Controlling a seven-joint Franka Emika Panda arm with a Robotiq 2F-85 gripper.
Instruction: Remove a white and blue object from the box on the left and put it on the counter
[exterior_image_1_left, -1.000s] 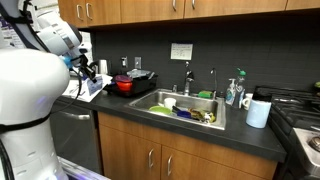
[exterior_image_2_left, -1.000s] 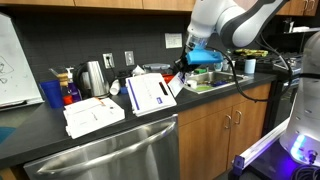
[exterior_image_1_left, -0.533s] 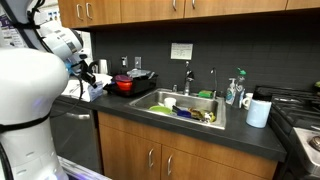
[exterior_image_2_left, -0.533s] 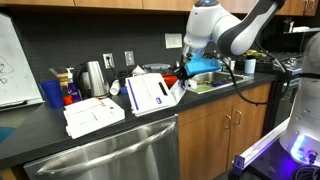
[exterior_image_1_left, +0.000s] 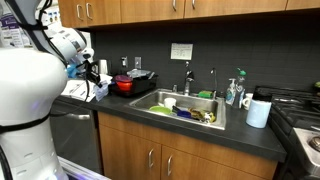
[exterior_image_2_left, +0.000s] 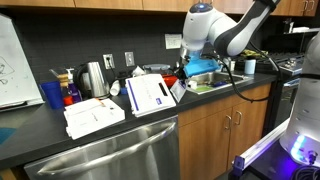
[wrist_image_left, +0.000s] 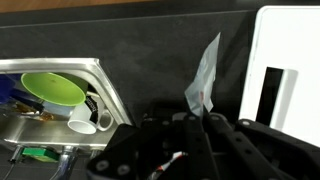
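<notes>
I keep lowering my gripper until the white and blue packet (wrist_image_left: 204, 76) touches down, then let go, because the packet hangs clear of the white box over open dark counter (wrist_image_left: 160, 60).
In the wrist view my gripper (wrist_image_left: 200, 116) is shut on a small white and blue packet (wrist_image_left: 205, 78), which sticks up from between the fingertips. It hangs above the dark counter (wrist_image_left: 150, 55). The white box (wrist_image_left: 285, 70) lies just to the right of it in this view. In both exterior views the gripper (exterior_image_1_left: 92, 78) (exterior_image_2_left: 180, 72) hovers low beside the open white box (exterior_image_2_left: 150, 94) (exterior_image_1_left: 84, 92) on the counter (exterior_image_2_left: 40, 135), between the box and the sink. The packet is plain to see there, hanging from the gripper.
A steel sink (wrist_image_left: 60, 70) (exterior_image_1_left: 190, 105) holds a green bowl (wrist_image_left: 52, 88), a white mug (wrist_image_left: 85, 120) and other dishes. A red pot (exterior_image_1_left: 124, 85) stands behind the box. A second flat white box (exterior_image_2_left: 93, 115), a kettle (exterior_image_2_left: 95, 76) and a blue cup (exterior_image_2_left: 52, 93) stand further along.
The arm has shifted slightly along the counter beside the box. The gripper stays shut on the packet and has come down lower.
</notes>
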